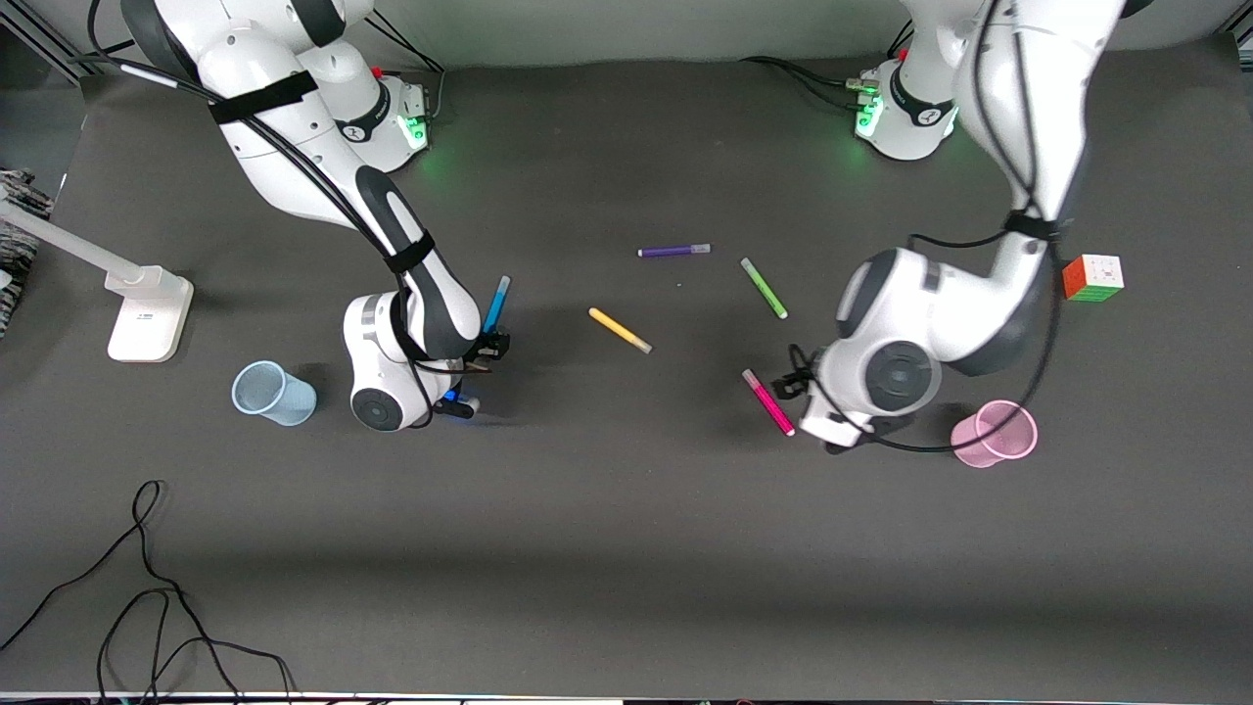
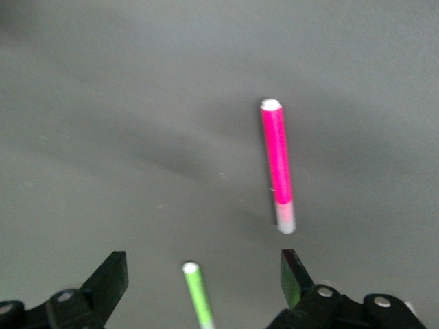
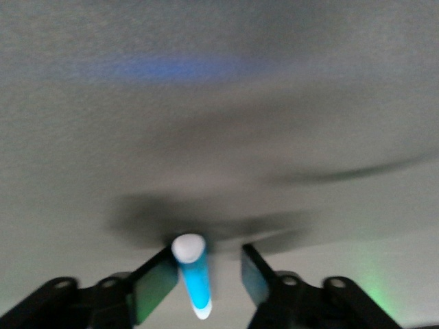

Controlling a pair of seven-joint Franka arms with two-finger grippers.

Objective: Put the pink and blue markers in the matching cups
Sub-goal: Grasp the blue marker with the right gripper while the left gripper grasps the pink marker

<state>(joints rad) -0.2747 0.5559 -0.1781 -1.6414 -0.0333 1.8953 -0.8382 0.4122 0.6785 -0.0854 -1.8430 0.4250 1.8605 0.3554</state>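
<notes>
The pink marker [image 1: 769, 404] seems longer than the pale pink cup's opening [image 1: 1007, 422], so it will lean and its cap will stick out when I lower it into the cup.
The blue marker [image 1: 496, 305] lies on the dark table, and one end of it shows in the right wrist view [image 3: 194, 277]. My right gripper [image 1: 487, 351] is open, low over that end [image 3: 208, 259]; the marker sits against one finger with a gap to the other. The pink marker [image 1: 768, 401] lies beside my left gripper [image 1: 795, 384], which is open and empty above the table [image 2: 206, 281]; in the left wrist view the pink marker [image 2: 278, 164] lies outside the fingers. The pale blue cup [image 1: 273, 393] stands beside the right hand. The pale pink cup [image 1: 995, 433] stands beside the left hand.
A green marker [image 1: 764, 288] shows between the left fingers in the left wrist view [image 2: 199, 295], on the table below. A yellow marker [image 1: 620, 330] and a purple marker [image 1: 673, 251] lie mid-table. A colour cube [image 1: 1092, 277], a white lamp base [image 1: 147, 313] and loose cables [image 1: 147, 607] sit at the edges.
</notes>
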